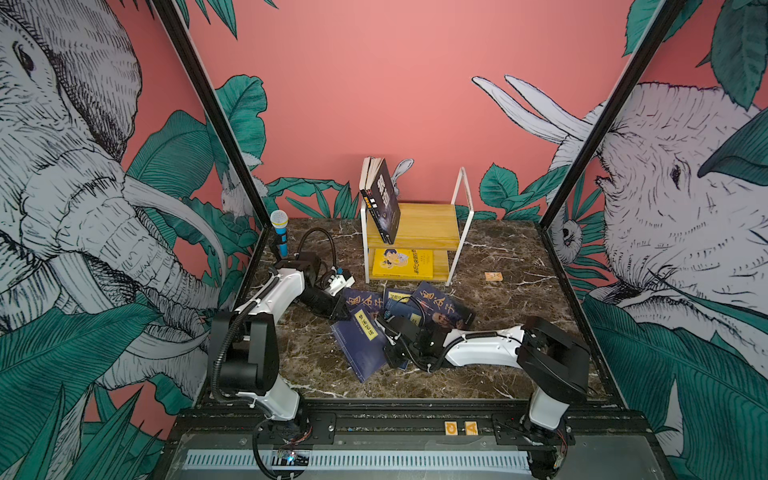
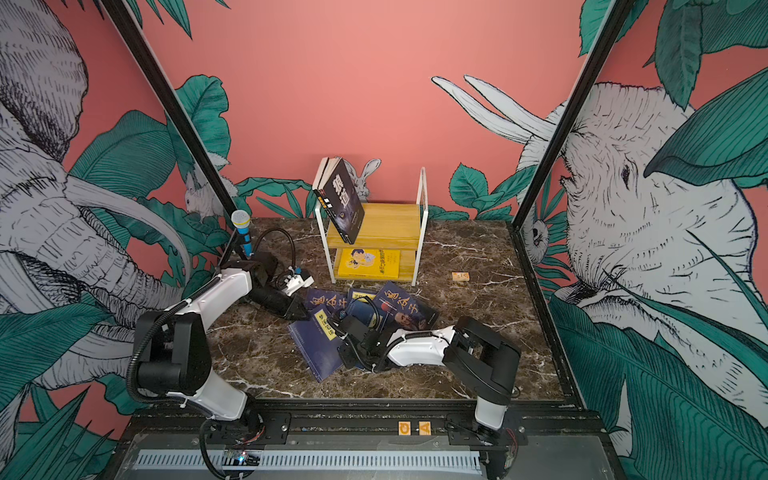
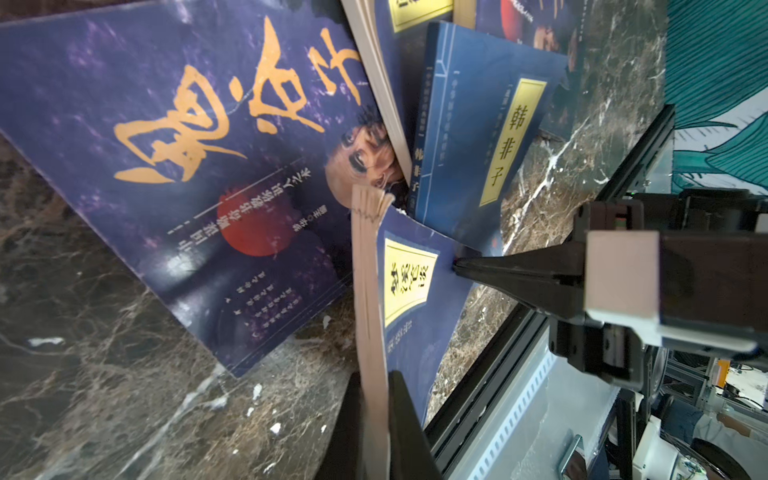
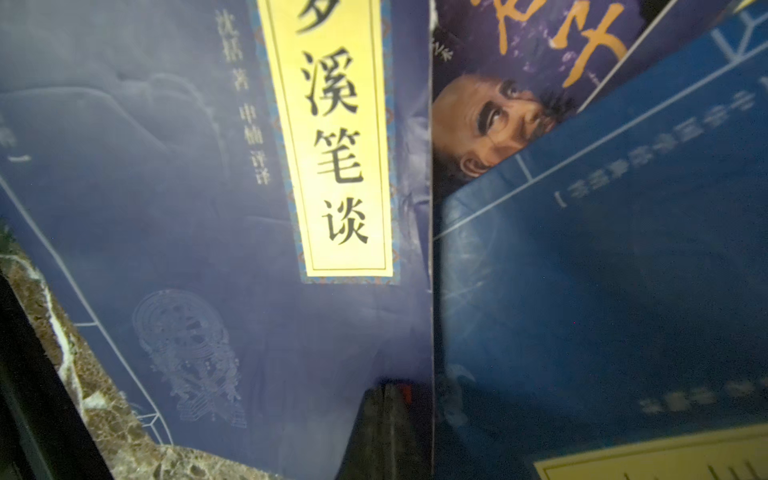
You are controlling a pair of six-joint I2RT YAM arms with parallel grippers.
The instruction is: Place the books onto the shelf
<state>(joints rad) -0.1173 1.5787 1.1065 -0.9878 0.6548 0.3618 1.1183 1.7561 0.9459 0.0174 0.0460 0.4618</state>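
The robot's left gripper pinches the yellow-label book's page edge (image 3: 368,296), so next the right gripper grabs the book by its spine (image 1: 347,353) before it slides the book onto the lower board.
Several dark books lie overlapped on the marble table in front of the shelf (image 1: 432,226). Two are navy with gold calligraphy (image 1: 363,303) (image 1: 442,309). Two are navy with a yellow label (image 1: 361,345) (image 1: 399,307). A black book with white characters (image 1: 384,203) leans on the shelf's top board. My left gripper (image 3: 374,378) (image 1: 344,312) is shut on the page edge of the near yellow-label book (image 3: 409,274), raising that edge. My right gripper (image 4: 388,390) (image 3: 457,264) is shut, and its tip rests on that book's cover (image 4: 166,187).
A yellow book (image 1: 402,264) lies on the shelf's lower board. Another book stands behind the leaning one. A blue microphone (image 1: 279,232) stands at the back left. A small wooden block (image 1: 493,276) lies right of the shelf.
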